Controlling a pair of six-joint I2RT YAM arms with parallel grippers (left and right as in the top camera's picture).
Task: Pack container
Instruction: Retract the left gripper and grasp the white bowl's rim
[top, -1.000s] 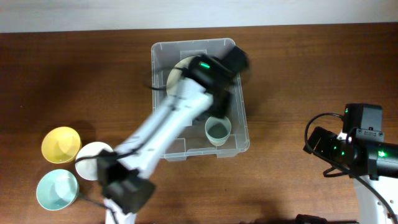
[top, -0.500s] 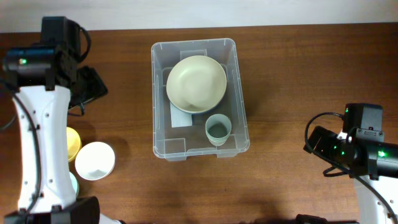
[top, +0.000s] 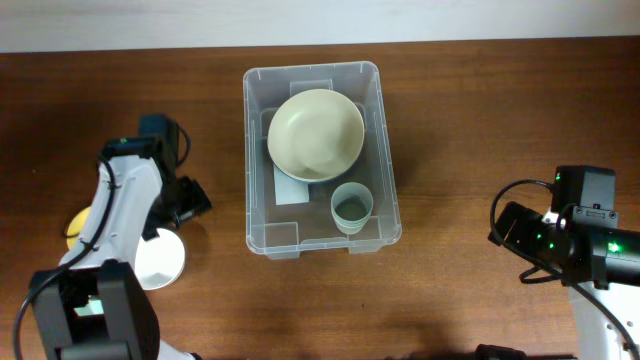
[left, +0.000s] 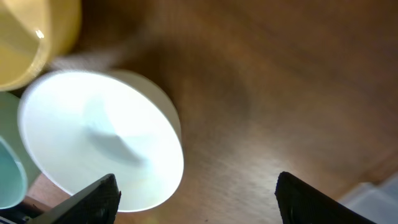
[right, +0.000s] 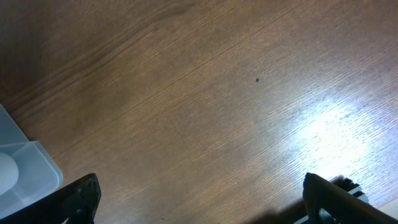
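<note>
The white bowl's free rim (left: 182, 162) is between the left gripper's open fingers, so the left gripper goes on moving down until the fingers straddle the bowl's side (top: 182, 251), and close there.
The clear plastic container (top: 262, 228) stands in the middle of the table. It holds a large cream bowl (top: 316, 135) and a small teal cup (top: 351, 207). My left gripper (top: 188, 200) is left of the container, open and empty (left: 196, 202), low over the wood beside a white bowl (left: 99, 143). The white bowl also shows in the overhead view (top: 162, 262). A yellow bowl (left: 31, 37) and the edge of a teal bowl (left: 9, 177) lie next to it. My right gripper (right: 202, 202) is open and empty over bare wood at the right.
The yellow bowl (top: 74, 223) is mostly hidden under my left arm in the overhead view. A corner of the container (right: 22, 168) shows at the left of the right wrist view. The right arm (top: 575, 235) sits near the table's right edge.
My left arm has left the container, swung out to the far left, and come down beside the bowls at the left. The right arm has not moved.
</note>
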